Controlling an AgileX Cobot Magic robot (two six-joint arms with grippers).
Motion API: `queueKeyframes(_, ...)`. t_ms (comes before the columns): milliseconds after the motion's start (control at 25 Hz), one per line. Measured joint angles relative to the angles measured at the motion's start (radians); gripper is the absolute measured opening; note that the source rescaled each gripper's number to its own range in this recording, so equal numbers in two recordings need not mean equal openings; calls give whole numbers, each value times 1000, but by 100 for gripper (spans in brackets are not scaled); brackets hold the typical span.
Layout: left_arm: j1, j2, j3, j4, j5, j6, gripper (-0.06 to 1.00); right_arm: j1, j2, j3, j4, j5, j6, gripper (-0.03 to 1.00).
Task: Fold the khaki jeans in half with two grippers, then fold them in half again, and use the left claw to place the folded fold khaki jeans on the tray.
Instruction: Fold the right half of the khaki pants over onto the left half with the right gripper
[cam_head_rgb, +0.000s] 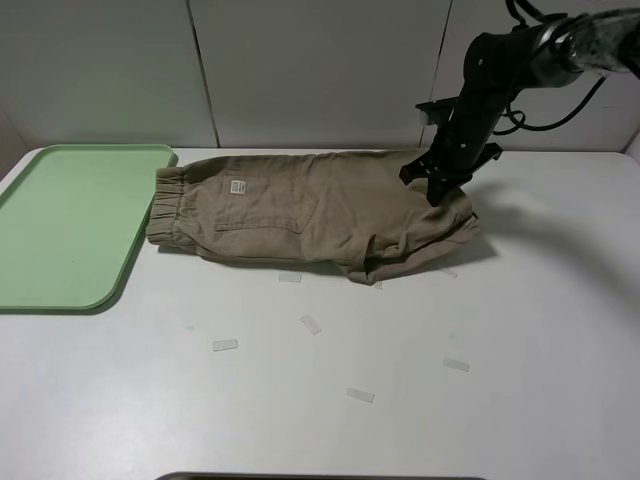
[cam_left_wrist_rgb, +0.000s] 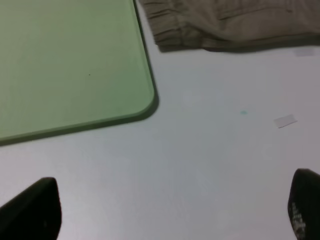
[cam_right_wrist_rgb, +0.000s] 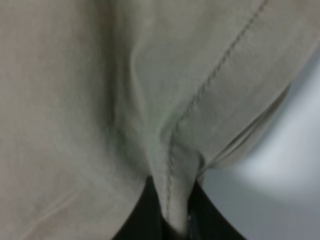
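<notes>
My right gripper should first pull the jeans clear of the tray's edge, because the waistband (cam_head_rgb: 166, 208) lies close against it, and then bring the leg end (cam_head_rgb: 440, 230) back over the waistband.
The khaki jeans (cam_head_rgb: 310, 215) lie folded lengthwise on the white table, elastic waistband toward the tray (cam_head_rgb: 70, 225), white label facing up. My right gripper (cam_head_rgb: 437, 192) reaches down from the upper right onto the leg end of the jeans. In the right wrist view its black fingers (cam_right_wrist_rgb: 140, 215) are shut on a pinched ridge of seamed khaki fabric (cam_right_wrist_rgb: 172, 200). My left gripper (cam_left_wrist_rgb: 175, 210) is out of the exterior high view; in the left wrist view its two fingertips (cam_left_wrist_rgb: 32, 207) stand wide apart above bare table, near the tray's corner (cam_left_wrist_rgb: 140, 100), holding nothing. The waistband (cam_left_wrist_rgb: 170, 30) shows beyond.
Several small clear tape strips (cam_head_rgb: 311, 324) lie on the table in front of the jeans. A white panelled wall runs behind. The mint-green tray sits at the left edge of the table with nothing on it.
</notes>
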Motion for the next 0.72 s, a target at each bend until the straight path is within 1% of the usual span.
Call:
queueKeyframes(200, 0, 0, 0, 0, 0, 0, 88, -36, -66, 0, -136, 67, 46, 3)
queueKeyframes(240, 0, 0, 0, 0, 0, 0, 88, -46, -77, 0, -169, 74, 61, 3)
queueKeyframes(280, 0, 0, 0, 0, 0, 0, 88, -46, -77, 0, -169, 74, 61, 3)
queueKeyframes(480, 0, 0, 0, 0, 0, 0, 88, -90, -144, 1, -314, 92, 155, 3)
queueKeyframes(600, 0, 0, 0, 0, 0, 0, 88, -86, -174, 1, -342, 108, 204, 3)
queueKeyframes(640, 0, 0, 0, 0, 0, 0, 88, -74, -181, 1, -345, 111, 211, 3)
queueKeyframes(720, 0, 0, 0, 0, 0, 0, 88, -21, -195, 1, -337, 111, 222, 3)
